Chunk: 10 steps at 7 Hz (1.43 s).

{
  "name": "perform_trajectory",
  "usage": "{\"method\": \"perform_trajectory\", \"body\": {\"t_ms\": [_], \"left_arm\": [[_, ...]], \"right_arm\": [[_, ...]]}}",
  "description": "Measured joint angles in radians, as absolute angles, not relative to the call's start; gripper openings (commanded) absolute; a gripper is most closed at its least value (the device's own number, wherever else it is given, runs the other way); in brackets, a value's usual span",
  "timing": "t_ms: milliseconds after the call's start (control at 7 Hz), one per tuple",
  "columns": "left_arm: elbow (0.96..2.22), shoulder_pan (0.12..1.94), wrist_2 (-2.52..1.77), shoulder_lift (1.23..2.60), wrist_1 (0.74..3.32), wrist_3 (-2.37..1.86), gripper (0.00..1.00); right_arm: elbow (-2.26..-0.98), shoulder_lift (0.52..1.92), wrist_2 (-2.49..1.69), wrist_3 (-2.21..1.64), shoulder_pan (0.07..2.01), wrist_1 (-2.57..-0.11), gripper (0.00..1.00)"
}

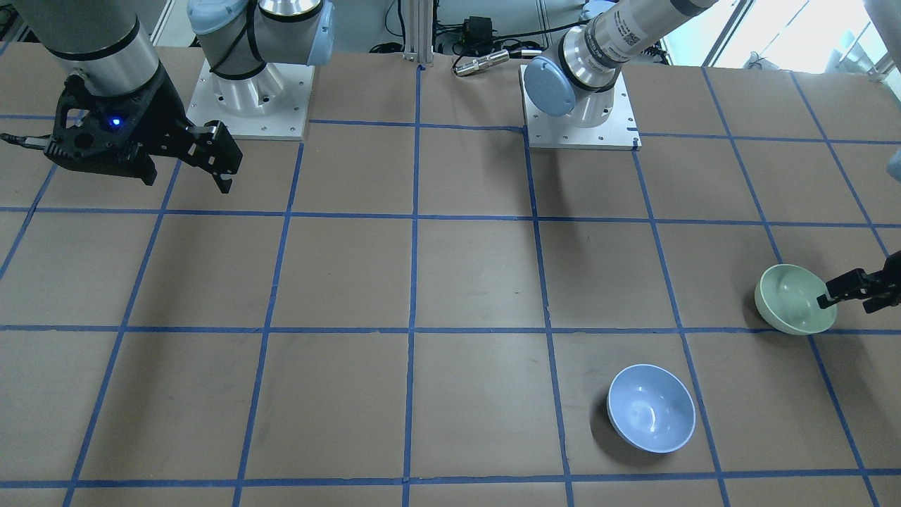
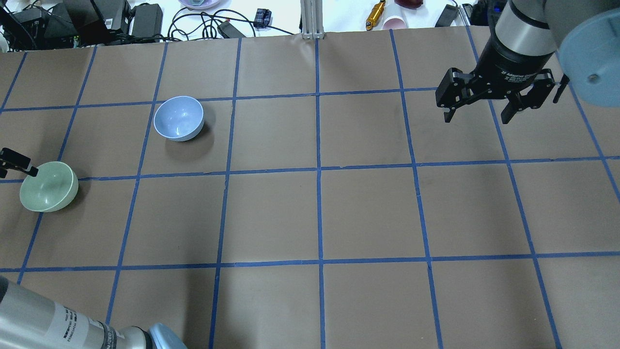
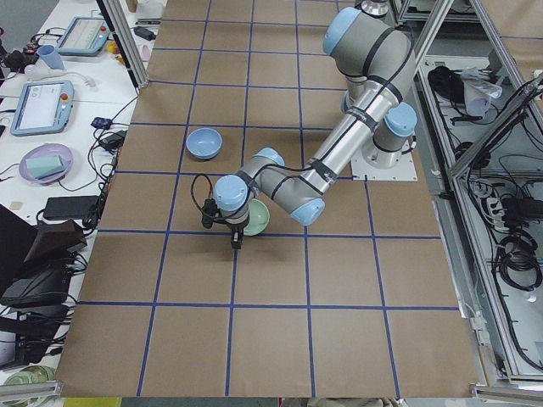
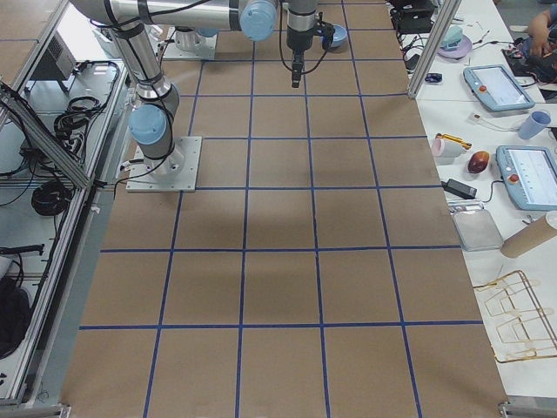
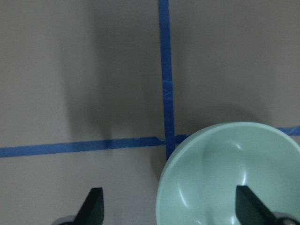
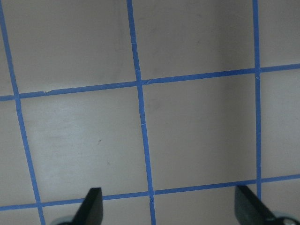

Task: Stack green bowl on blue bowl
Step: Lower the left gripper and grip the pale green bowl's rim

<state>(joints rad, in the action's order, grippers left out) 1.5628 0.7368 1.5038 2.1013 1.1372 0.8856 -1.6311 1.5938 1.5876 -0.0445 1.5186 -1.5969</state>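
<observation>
The empty blue bowl [image 1: 651,409] flares open and matches the green bowl's width [image 1: 795,299], so the green bowl will nest deep inside when I lower it.
The green bowl [image 1: 788,299] sits on the table at my far left, also seen overhead [image 2: 48,186]. The blue bowl [image 1: 651,408] [image 2: 178,118] stands apart from it, further forward and toward the middle, and it is empty. My left gripper [image 1: 848,299] [image 2: 17,169] is open and low at the green bowl. In the left wrist view [image 5: 168,190] it straddles the bowl's [image 5: 229,173] rim, with one finger over the inside and one outside. My right gripper [image 2: 477,118] [image 1: 222,169] is open and empty, held high over bare table on the right.
The brown table [image 2: 319,213] has a blue tape grid. The two arm bases [image 1: 250,98] [image 1: 581,120] stand at its near edge. Cables, power bricks and a metal post [image 2: 312,19] lie beyond the far edge.
</observation>
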Motion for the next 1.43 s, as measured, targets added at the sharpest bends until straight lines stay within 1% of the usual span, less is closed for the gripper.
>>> {"method": "perform_trajectory", "body": {"t_ms": [143,286,429,571,714,857,1000,1143,1286,1429], "left_arm": [[1.573,0.731,1.503,2.116,1.128,0.898,0.92],[1.587,0.728,1.504,2.122,1.119,0.916,0.90],[1.606,0.726,1.504,2.123,1.114,0.939,0.91],[1.622,0.724,1.504,2.123,1.109,0.953,0.86],[1.628,0.723,1.503,2.123,1.106,0.960,0.69],[1.630,0.723,1.503,2.122,1.102,0.965,0.64],[1.632,0.723,1.496,2.123,1.098,0.970,0.65],[1.633,0.723,1.480,2.126,1.093,0.972,0.69],[1.634,0.723,1.468,2.129,1.092,0.973,0.66],[1.635,0.723,1.462,2.131,1.091,0.974,0.55]], "right_arm": [[-1.631,1.594,1.588,-0.044,1.519,-1.597,1.00],[-1.631,1.594,1.588,-0.044,1.519,-1.597,1.00],[-1.631,1.594,1.588,-0.044,1.519,-1.597,1.00],[-1.631,1.594,1.588,-0.044,1.519,-1.597,1.00],[-1.631,1.594,1.588,-0.045,1.519,-1.597,1.00],[-1.631,1.594,1.588,-0.044,1.519,-1.597,1.00],[-1.631,1.594,1.588,-0.045,1.519,-1.597,1.00],[-1.631,1.594,1.588,-0.045,1.519,-1.597,1.00],[-1.631,1.594,1.588,-0.044,1.519,-1.597,1.00],[-1.631,1.594,1.588,-0.044,1.519,-1.597,1.00]]}}
